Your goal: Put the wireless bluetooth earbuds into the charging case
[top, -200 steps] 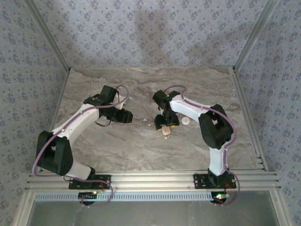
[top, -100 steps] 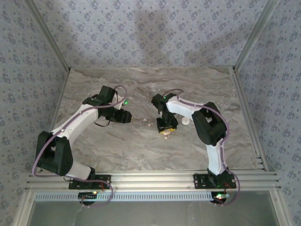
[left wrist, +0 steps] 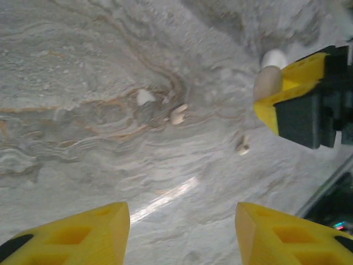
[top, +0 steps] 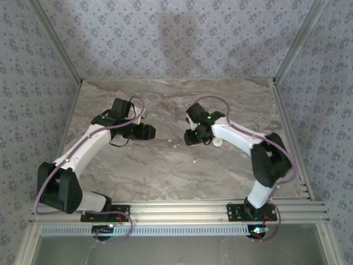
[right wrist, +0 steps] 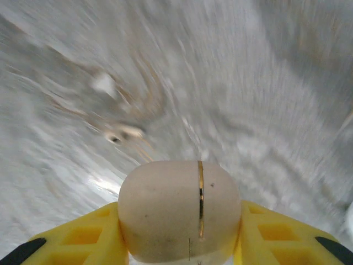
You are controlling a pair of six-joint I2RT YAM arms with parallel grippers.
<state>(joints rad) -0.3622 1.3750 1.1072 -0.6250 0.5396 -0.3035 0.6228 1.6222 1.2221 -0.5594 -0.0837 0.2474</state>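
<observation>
My right gripper is pinching the closed charging case across its gold seam (right wrist: 201, 200). My left gripper should take hold of the case's loose end (left wrist: 267, 84) and put the case down.
The charging case (right wrist: 179, 210) is a peach rounded case, closed, with a thin gold seam. My right gripper (right wrist: 179, 229) is shut on it between its yellow fingers, and the overhead view shows this gripper (top: 192, 138) mid-table. From the left wrist the case (left wrist: 267, 83) pokes out of that gripper's yellow finger (left wrist: 295, 83). Two tiny pale earbuds (left wrist: 145, 97) (left wrist: 178, 114) (left wrist: 241, 146) lie loose on the marble. My left gripper (left wrist: 182, 221) hangs open above bare table, its place overhead (top: 145, 131) left of the right one.
A white round disc (top: 219, 142) lies just right of the right gripper, also behind the case as the disc (left wrist: 274, 57). One earbud (top: 194, 160) sits alone nearer the front. Patterned walls and metal posts (top: 69, 61) fence the marble table (top: 237, 105).
The right gripper closed on the case and carried it up and toward the back, leaving one earbud where the case lay. The left arm shifted slightly back and left.
</observation>
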